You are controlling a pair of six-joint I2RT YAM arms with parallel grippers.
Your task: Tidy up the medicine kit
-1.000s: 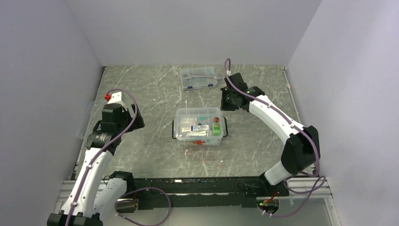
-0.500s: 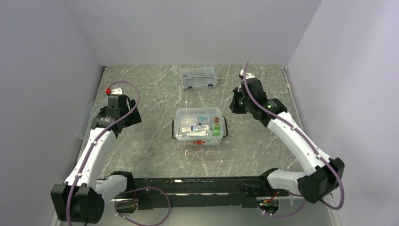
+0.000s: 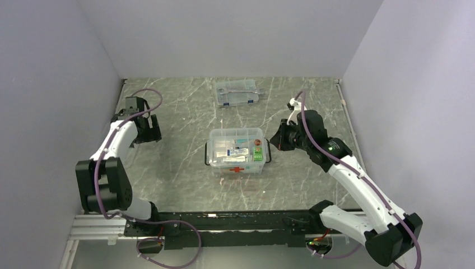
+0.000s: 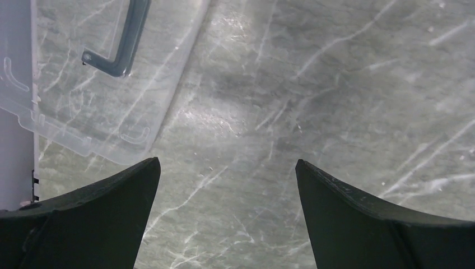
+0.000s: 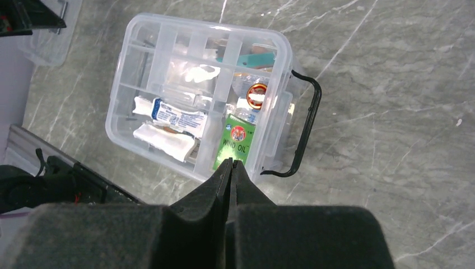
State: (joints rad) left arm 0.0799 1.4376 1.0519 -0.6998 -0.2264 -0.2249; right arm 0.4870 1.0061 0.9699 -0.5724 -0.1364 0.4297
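Note:
The clear lid's long edge is free and its thin side is within reach between both open fingers, so my left gripper keeps going toward that edge and closes there.
The medicine kit box stands lidless mid-table, its red cross mark on the near wall. In the right wrist view its clear divided tray holds white packets, a tube, a small bottle and a green "WIND OIL" packet. My right gripper is shut and empty, hovering just right of the box; its fingertips point at the box's near-right corner. My left gripper is open and empty over bare table. The clear lid with its black handle lies just to that gripper's left.
A flatter clear case with blue latches and metal tools lies at the back of the table. The box's black side handle sticks out on the right. Walls close in the left, back and right sides.
The left arm swung its gripper toward the back left, next to the lid. The right arm drew back and raised its gripper to the box's right side.

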